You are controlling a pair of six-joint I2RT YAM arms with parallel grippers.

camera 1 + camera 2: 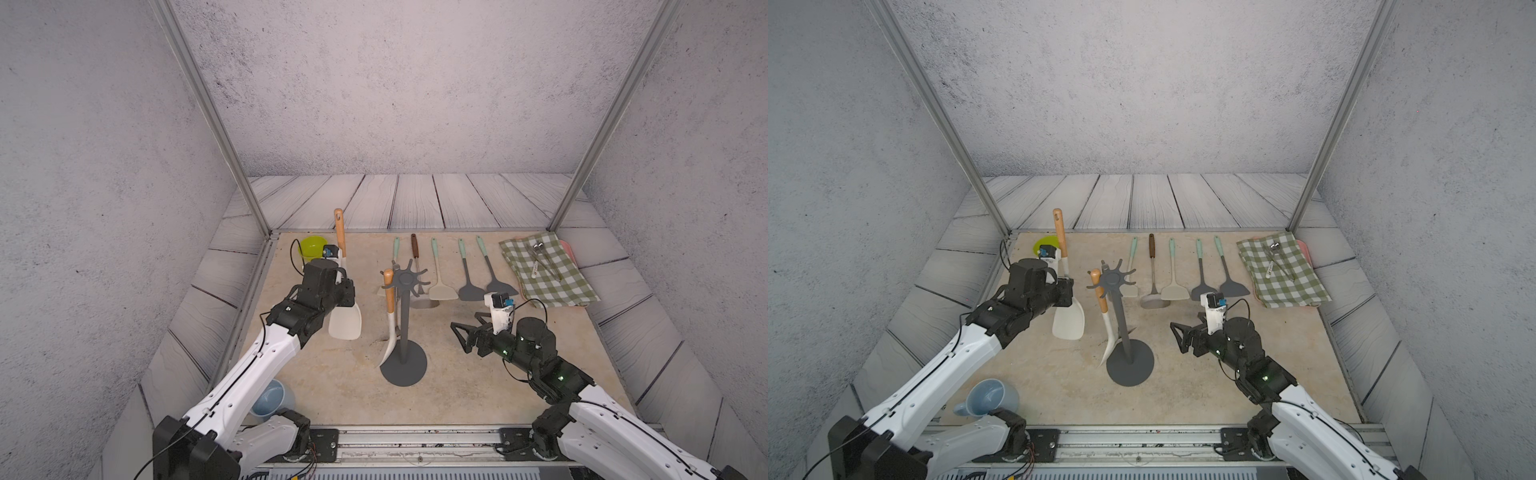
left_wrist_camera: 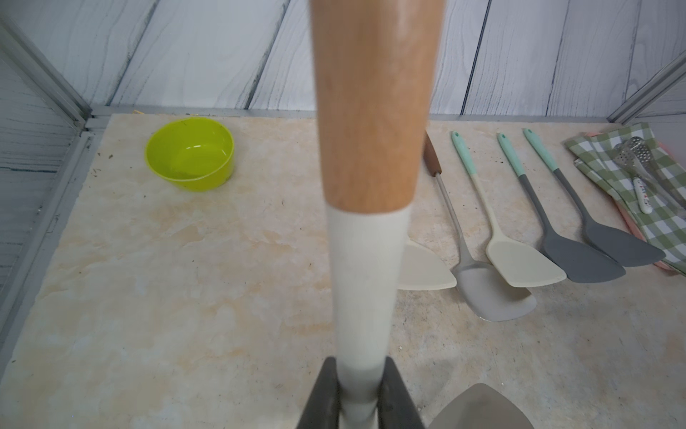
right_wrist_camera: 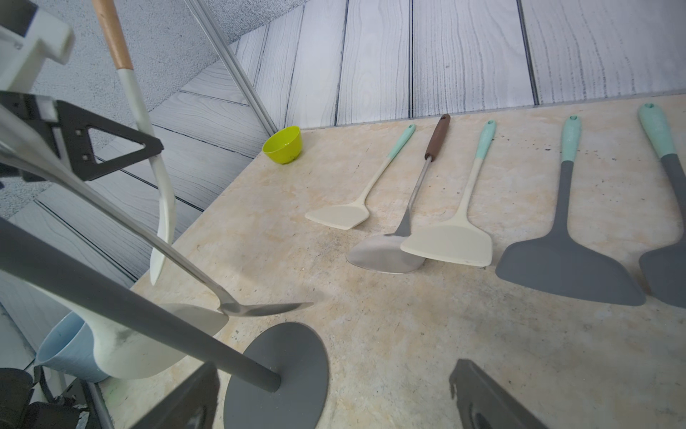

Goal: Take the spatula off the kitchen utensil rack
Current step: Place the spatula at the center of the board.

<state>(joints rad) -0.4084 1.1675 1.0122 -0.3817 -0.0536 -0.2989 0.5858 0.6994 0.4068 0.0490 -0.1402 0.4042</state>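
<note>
My left gripper is holding the held spatula (image 1: 345, 322) clear of the rack and should keep lowering it toward the open spot (image 1: 368, 270) beside the spatula row until it lies flat.
The spatula (image 1: 345, 324) (image 1: 1068, 322) has a wooden handle and a cream blade. It hangs upright, clear of the kitchen utensil rack (image 1: 404, 332) (image 1: 1124, 332) and to its left. My left gripper (image 1: 348, 289) (image 1: 1065, 291) (image 2: 359, 364) is shut on the spatula's cream neck, just below the wood. The dark grey rack stands mid-table and still carries another wood-handled cream utensil (image 1: 390, 316) (image 3: 130, 353) and a steel turner (image 3: 260, 308). My right gripper (image 1: 464, 321) (image 1: 1185, 323) (image 3: 334, 366) is open and holds nothing, low to the right of the rack's base (image 3: 289, 371).
Several spatulas (image 1: 440, 286) lie in a row behind the rack. A green checked cloth (image 1: 552, 282) with spoons is at the back right. A lime bowl (image 1: 311, 245) sits at the back left and a blue cup (image 1: 988, 397) at the front left by my left arm.
</note>
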